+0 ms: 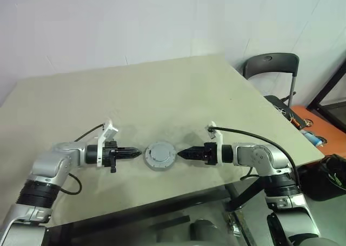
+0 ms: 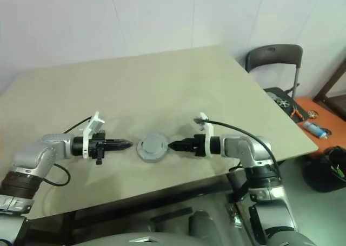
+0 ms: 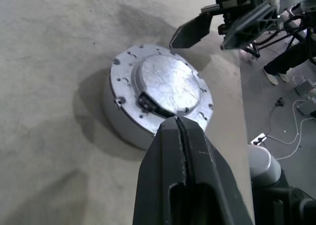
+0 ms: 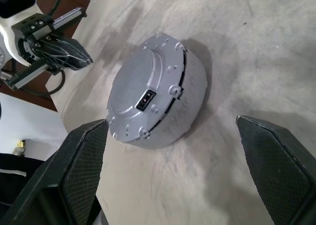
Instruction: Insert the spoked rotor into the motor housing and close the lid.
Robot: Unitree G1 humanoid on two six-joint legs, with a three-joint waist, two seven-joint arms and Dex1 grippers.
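Note:
A dark gap shows (image 4: 174, 100) under the lid's rim above the motor housing, so the robot's left gripper should move over the lid's raised middle (image 1: 160, 152) and push down with closed fingers.
A round grey-silver assembly stands on the table between my two grippers. The lid (image 1: 160, 153) lies flat on top, with a small dark socket in its raised middle (image 4: 144, 102). Under it the motor housing (image 3: 123, 121) shows as a plain silver wall. The spoked rotor is hidden. My left gripper (image 1: 138, 154) is shut with nothing in it, level, its tips (image 3: 176, 122) just short of the lid's rim. On the other side my right gripper (image 1: 183, 153) points at the assembly, open; its fingers (image 4: 84, 156) stand wide apart and a little back from the housing.
The beige table (image 1: 162, 94) stretches far behind the assembly, and its front edge runs close below both grippers. A dark chair (image 1: 270, 67) stands past the far right corner. Bags and small items (image 1: 313, 135) lie on the floor at the right.

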